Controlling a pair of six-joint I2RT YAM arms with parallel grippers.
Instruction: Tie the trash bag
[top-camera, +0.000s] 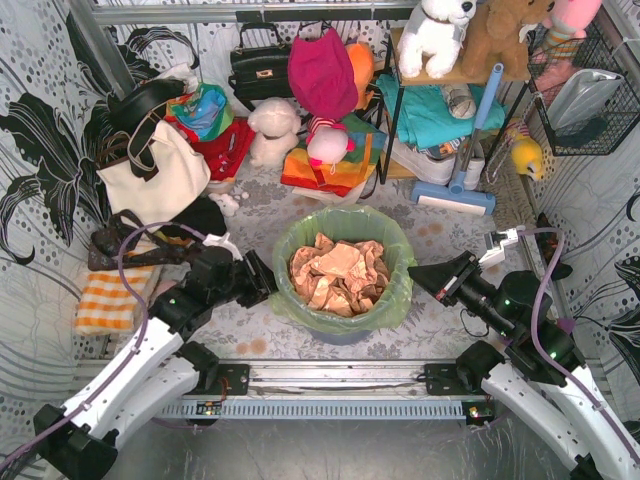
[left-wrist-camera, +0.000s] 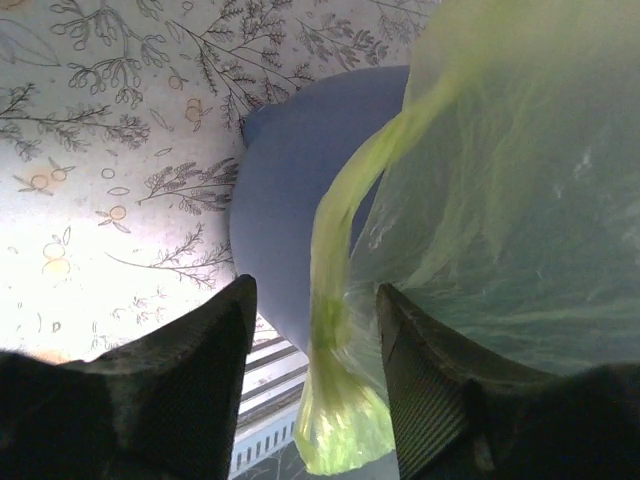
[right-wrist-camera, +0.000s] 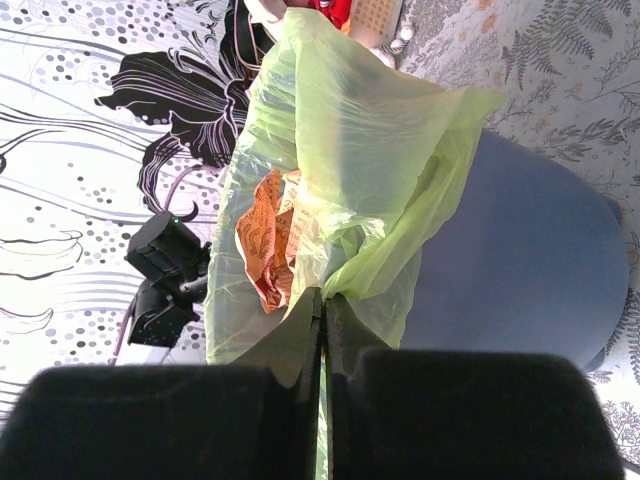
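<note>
The trash bag's opening is wide open between my grippers, so next my left gripper closes on the trash bag's loose strip before my right gripper pulls its fold inward.
The trash bag is thin light-green plastic lining a blue-grey round bin, with crumpled tan paper inside. My left gripper sits at the bag's left rim. In the left wrist view the gripper is open, and a twisted strip of the bag hangs loose between the fingers, beside the bin's wall. My right gripper is at the bag's right rim. In the right wrist view the gripper is shut on a fold of the bag's plastic, beside the bin.
A cream tote bag and an orange-striped cloth lie to the left. Behind the bin are a black handbag, soft toys and a shelf rack with a blue floor tool. A metal rail runs along the front.
</note>
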